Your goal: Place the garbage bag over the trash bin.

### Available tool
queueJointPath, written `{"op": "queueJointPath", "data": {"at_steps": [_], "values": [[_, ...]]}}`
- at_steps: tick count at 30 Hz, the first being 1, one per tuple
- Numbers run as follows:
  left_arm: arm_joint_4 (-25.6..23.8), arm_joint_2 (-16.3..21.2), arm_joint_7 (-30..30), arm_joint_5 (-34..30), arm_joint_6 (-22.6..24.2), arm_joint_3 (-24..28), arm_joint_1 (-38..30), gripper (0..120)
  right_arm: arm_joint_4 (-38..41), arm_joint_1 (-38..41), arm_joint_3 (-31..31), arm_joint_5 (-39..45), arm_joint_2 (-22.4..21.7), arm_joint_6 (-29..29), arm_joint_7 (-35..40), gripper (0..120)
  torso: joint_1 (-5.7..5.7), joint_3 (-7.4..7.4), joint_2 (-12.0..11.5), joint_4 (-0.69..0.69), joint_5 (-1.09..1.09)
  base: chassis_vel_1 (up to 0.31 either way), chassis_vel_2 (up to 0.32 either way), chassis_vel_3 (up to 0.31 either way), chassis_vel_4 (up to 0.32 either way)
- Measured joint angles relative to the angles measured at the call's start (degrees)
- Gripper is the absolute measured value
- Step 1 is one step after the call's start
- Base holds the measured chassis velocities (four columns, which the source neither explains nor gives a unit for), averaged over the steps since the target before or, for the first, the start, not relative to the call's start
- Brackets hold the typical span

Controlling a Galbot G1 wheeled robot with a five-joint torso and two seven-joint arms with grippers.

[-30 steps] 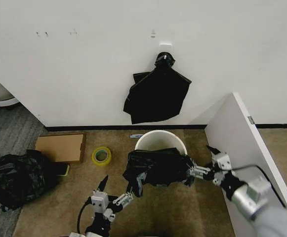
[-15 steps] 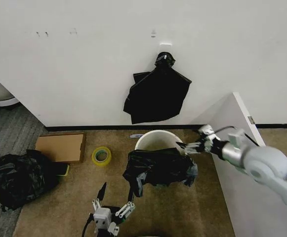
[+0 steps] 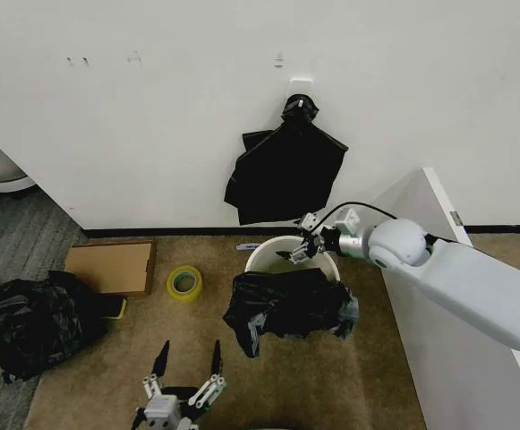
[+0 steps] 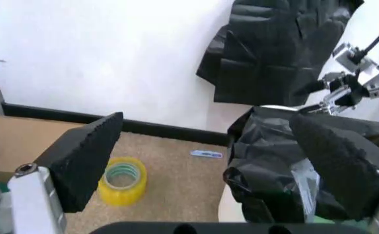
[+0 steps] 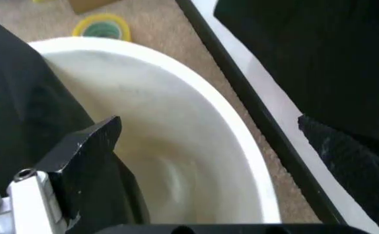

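My gripper will turn the trash bin, and the garbage bag (image 3: 291, 305) will go around with the trash bin because it is draped over the trash bin's near rim (image 3: 335, 284).
The trash bin (image 3: 267, 252) is a round white bucket on the carpet by the wall. The garbage bag (image 3: 286, 305), black and wrinkly, hangs over the bin's near rim and side, while the far half of the opening stays uncovered. My right gripper (image 3: 296, 249) hovers open over that far opening, holding nothing. In the right wrist view the right gripper (image 5: 209, 126) spans the bin's white inside (image 5: 176, 146), with the bag (image 5: 27, 112) at one side. My left gripper (image 3: 190, 349) is open, low over the carpet, well short of the bag. The left wrist view shows the left gripper (image 4: 206, 122) facing the bag (image 4: 274, 165).
A bundle of black bags (image 3: 285, 175) hangs on the wall above the bin. A yellow tape roll (image 3: 183, 282) and a cardboard box (image 3: 107, 267) lie to the left, and a mound of black plastic (image 3: 27, 322) farther left. A white panel (image 3: 439, 296) stands on the right.
My right gripper let go of the bag's right edge and swung up and left over the bin's far rim. The left gripper drew back toward me. The bag stays draped.
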Motion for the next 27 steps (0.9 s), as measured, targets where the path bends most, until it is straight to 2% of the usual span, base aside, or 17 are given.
{"op": "queueJointPath", "data": {"at_steps": [6,12,15,17,19,20,21,25,26,27], "values": [[0.02,-0.05,-0.05,0.02,-0.91,-0.04,0.71,100,-6.06,1.41,-0.19,-0.38,2.56,0.61,-2.33,100,0.00,0.00,0.00,0.07,0.01,0.000,0.000,0.000,0.000],[0.02,0.47,-0.04,-0.13,-0.73,-0.05,1.04,100,-9.02,2.71,-1.13,-0.40,3.18,0.72,-4.97,97,0.00,0.00,0.00,0.07,-0.06,0.000,0.000,0.000,0.000],[0.01,0.76,0.03,-0.30,-0.41,-0.30,1.08,100,-9.90,3.45,-1.97,-0.17,3.18,0.75,-5.80,86,0.00,0.00,0.01,0.08,-0.09,0.000,0.000,0.000,0.000],[0.01,1.10,0.16,-0.98,0.00,-0.74,0.94,100,-10.45,3.66,-2.46,-0.34,3.23,0.86,-6.14,78,0.00,0.00,0.01,0.11,-0.24,0.000,0.000,0.000,0.000],[0.08,1.40,0.26,-1.51,0.28,-1.03,0.77,100,-10.73,3.66,-2.64,-0.49,3.39,0.90,-6.21,74,0.00,-0.01,0.01,0.12,-0.30,0.000,0.000,0.000,0.000],[0.64,2.11,0.44,-2.21,0.74,-1.91,0.38,100,-11.22,3.48,-2.70,-0.77,3.78,0.99,-6.27,68,0.00,-0.01,0.01,0.15,-0.41,0.000,0.000,0.000,0.000],[0.83,2.68,0.52,-2.60,0.97,-2.79,0.17,100,-11.48,3.31,-2.70,-0.89,4.03,0.99,-6.29,65,0.00,-0.01,0.01,0.15,-0.43,0.000,0.000,0.000,0.000],[-0.36,4.50,1.10,-4.74,1.81,-6.21,-0.52,100,-12.56,3.08,-2.61,-1.59,4.86,1.20,-6.35,50,-0.01,-0.01,0.01,0.13,-0.23,0.000,0.000,0.000,0.000],[-0.66,4.83,1.18,-5.37,2.01,-6.93,-0.79,100,-12.95,3.06,-2.59,-1.83,5.08,1.28,-6.30,45,0.00,0.00,0.01,0.11,-0.23,0.000,0.000,0.000,0.000],[-0.66,4.83,1.18,-5.37,2.01,-6.93,-0.79,100,-12.95,3.06,-2.59,-1.83,5.08,1.28,-6.30,45,0.00,0.00,0.01,0.11,-0.23,0.000,0.000,0.000,0.000]]}}
